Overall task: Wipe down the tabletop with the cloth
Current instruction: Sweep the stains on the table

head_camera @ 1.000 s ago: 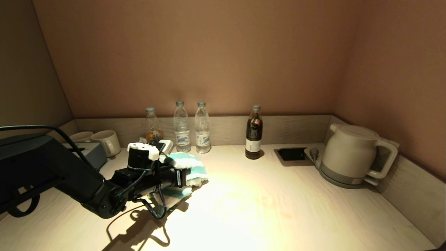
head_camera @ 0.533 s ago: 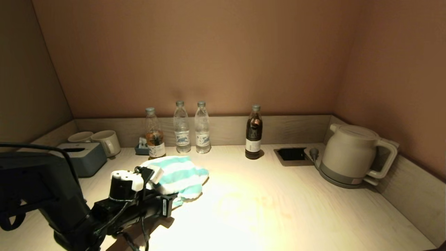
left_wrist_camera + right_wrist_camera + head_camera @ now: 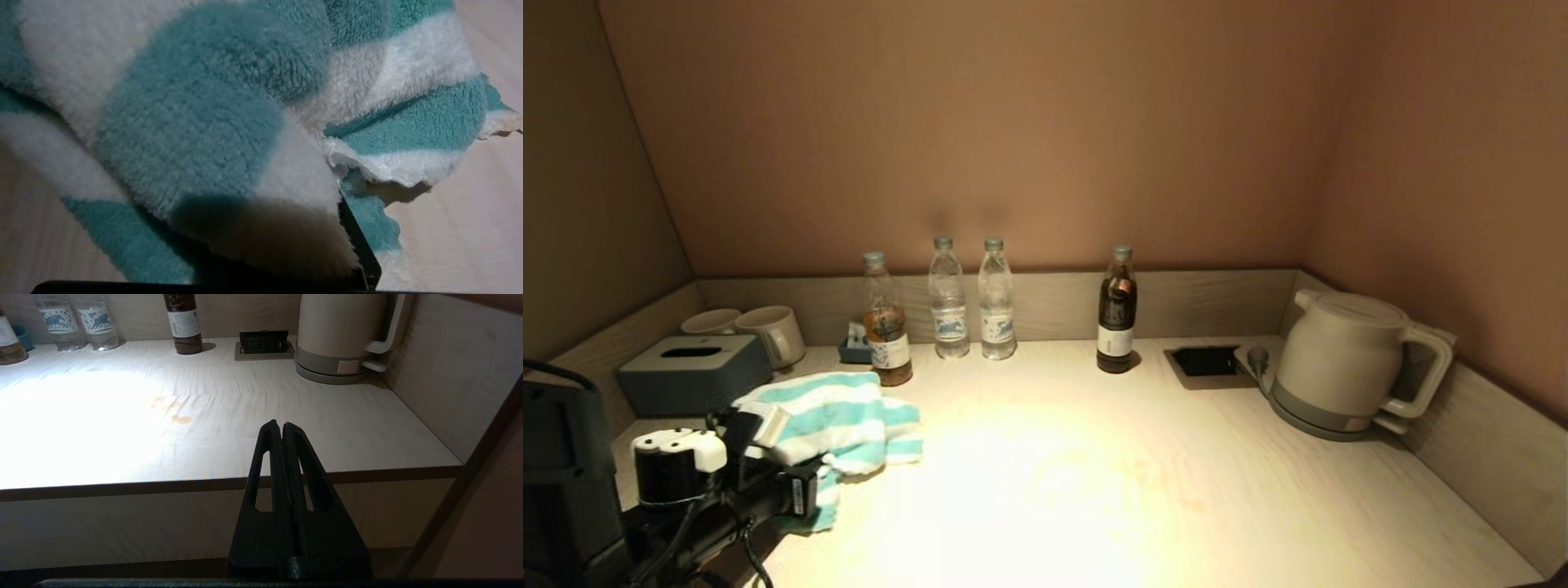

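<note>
The cloth lies bunched [image 3: 841, 416] in front of the tissue box, away from the orange stains [image 3: 181, 419], so my left gripper needs to raise it clear and set it down nearer to those stains.
The teal and white striped cloth [image 3: 837, 420] lies bunched on the pale wood-grain tabletop [image 3: 1111, 490], at its left, in front of the tissue box. My left gripper [image 3: 810, 480] is shut on the cloth's near edge, low on the table. In the left wrist view the cloth [image 3: 196, 122] drapes over the jaws and only one black finger [image 3: 360, 250] shows. My right gripper [image 3: 282, 425] is shut and empty, parked at the table's front edge [image 3: 163, 484], its fingertips higher than the tabletop. Small orange stains [image 3: 180, 419] mark the middle of the tabletop.
A grey-blue tissue box [image 3: 690, 371] and two mugs [image 3: 772, 331] stand at the back left. Several bottles [image 3: 947, 298] and a dark bottle [image 3: 1116, 310] line the rear rim. A black recess [image 3: 1207, 361] and a white kettle [image 3: 1347, 363] are at the back right.
My left gripper has dragged the cloth leftward and toward the front edge, away from the bottles. The tissue box has come into view. The right arm has not moved.
</note>
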Motion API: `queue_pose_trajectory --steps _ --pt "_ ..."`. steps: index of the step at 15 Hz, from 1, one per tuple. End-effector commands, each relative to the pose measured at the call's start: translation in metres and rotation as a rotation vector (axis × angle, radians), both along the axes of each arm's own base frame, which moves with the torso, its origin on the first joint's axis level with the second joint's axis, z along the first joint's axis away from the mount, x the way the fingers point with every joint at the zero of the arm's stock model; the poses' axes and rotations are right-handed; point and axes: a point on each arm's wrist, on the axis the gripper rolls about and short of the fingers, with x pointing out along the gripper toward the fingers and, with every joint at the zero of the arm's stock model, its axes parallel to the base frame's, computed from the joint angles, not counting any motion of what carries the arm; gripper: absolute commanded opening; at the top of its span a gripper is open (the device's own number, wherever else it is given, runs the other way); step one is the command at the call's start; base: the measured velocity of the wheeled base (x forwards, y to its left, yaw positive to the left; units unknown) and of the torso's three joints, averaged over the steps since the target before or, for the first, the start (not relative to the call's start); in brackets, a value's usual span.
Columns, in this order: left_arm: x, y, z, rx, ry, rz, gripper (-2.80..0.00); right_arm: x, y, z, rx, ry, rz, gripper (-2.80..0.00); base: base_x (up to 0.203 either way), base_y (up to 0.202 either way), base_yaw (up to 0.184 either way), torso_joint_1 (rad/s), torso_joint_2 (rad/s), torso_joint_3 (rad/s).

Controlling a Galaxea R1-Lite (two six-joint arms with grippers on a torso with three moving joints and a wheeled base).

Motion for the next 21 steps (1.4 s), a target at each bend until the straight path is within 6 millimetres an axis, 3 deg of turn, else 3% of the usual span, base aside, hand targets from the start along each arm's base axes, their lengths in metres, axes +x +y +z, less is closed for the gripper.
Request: queue_pose_trajectory --steps 1,3,6,8,9,13,16,19,21 --pt "0.002 0.030 0.007 -0.003 -0.051 0.106 -2.80 0.000 0.000 0.000 0.000 0.000 0.000 -2.80 0.000 0.000 0.000 0.000 0.00 0.000" --pt "0.001 0.037 0.008 -0.002 -0.054 0.128 -2.80 0.000 0.000 0.000 0.000 0.000 0.000 -2.80 0.000 0.000 0.000 0.000 0.00 0.000" --pt "-0.002 0.062 0.006 0.000 -0.041 0.211 -2.80 0.000 0.000 0.000 0.000 0.000 0.000 -2.80 0.000 0.000 0.000 0.000 0.00 0.000" --pt "-0.002 0.057 0.005 -0.001 -0.039 0.197 -2.80 0.000 0.000 0.000 0.000 0.000 -0.001 -2.80 0.000 0.000 0.000 0.000 0.00 0.000" --pt "-0.001 0.046 0.006 -0.003 -0.040 0.157 -2.80 0.000 0.000 0.000 0.000 0.000 -0.001 -2.80 0.000 0.000 0.000 0.000 0.00 0.000" --pt "-0.005 -0.031 0.007 -0.012 -0.049 -0.108 -2.80 0.000 0.000 0.000 0.000 0.000 0.000 -2.80 0.000 0.000 0.000 0.000 0.00 0.000" --pt "-0.005 -0.060 0.008 -0.010 -0.064 -0.185 -2.80 0.000 0.000 0.000 0.000 0.000 0.000 -2.80 0.000 0.000 0.000 0.000 0.00 0.000" --pt "-0.014 -0.125 0.015 -0.012 -0.096 -0.356 -2.80 0.000 0.000 0.000 0.000 0.000 0.000 -2.80 0.000 0.000 0.000 0.000 0.00 0.000" --pt "-0.014 -0.139 0.020 -0.007 -0.100 -0.374 -2.80 0.000 0.000 0.000 0.000 0.000 -0.001 -2.80 0.000 0.000 0.000 0.000 0.00 0.000"
